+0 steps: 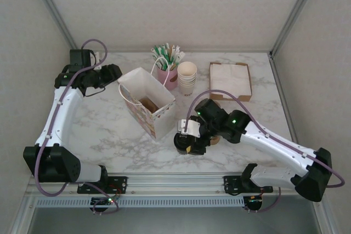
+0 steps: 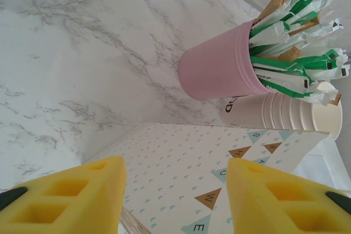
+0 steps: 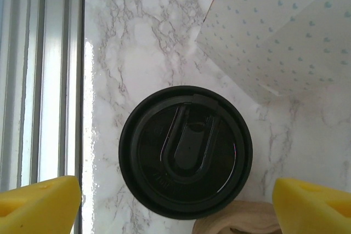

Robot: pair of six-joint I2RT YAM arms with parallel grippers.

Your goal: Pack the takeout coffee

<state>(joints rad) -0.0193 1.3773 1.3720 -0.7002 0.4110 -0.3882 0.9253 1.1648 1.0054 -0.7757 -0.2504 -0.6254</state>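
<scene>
The black lid [image 3: 185,152] is centred under the robot's open right fingers, so the right gripper keeps going down until they stand beside the lid's rim [image 3: 247,154], and close there.
The takeout coffee's round black lid [image 3: 185,152] faces up at me on the marble, and the cup under it is hidden. In the top view it [image 1: 182,143] stands just right of the patterned paper bag [image 1: 148,104]. My right gripper [image 3: 175,206] hovers over it, open, with a yellow pad [image 3: 38,206] well clear on either side. From above, that right gripper [image 1: 190,137] covers part of the lid. My left gripper [image 2: 175,195] is open over the bag's printed side [image 2: 186,157], holding nothing, and sits at the bag's far left [image 1: 112,74].
A pink cup of sachets [image 2: 219,67] and a stack of cream cups [image 2: 279,110] stand behind the bag. A cardboard tray of napkins [image 1: 230,80] lies at the back right. A tan object [image 3: 241,222] touches the lid's right side. The table's metal rail [image 3: 49,69] runs close by.
</scene>
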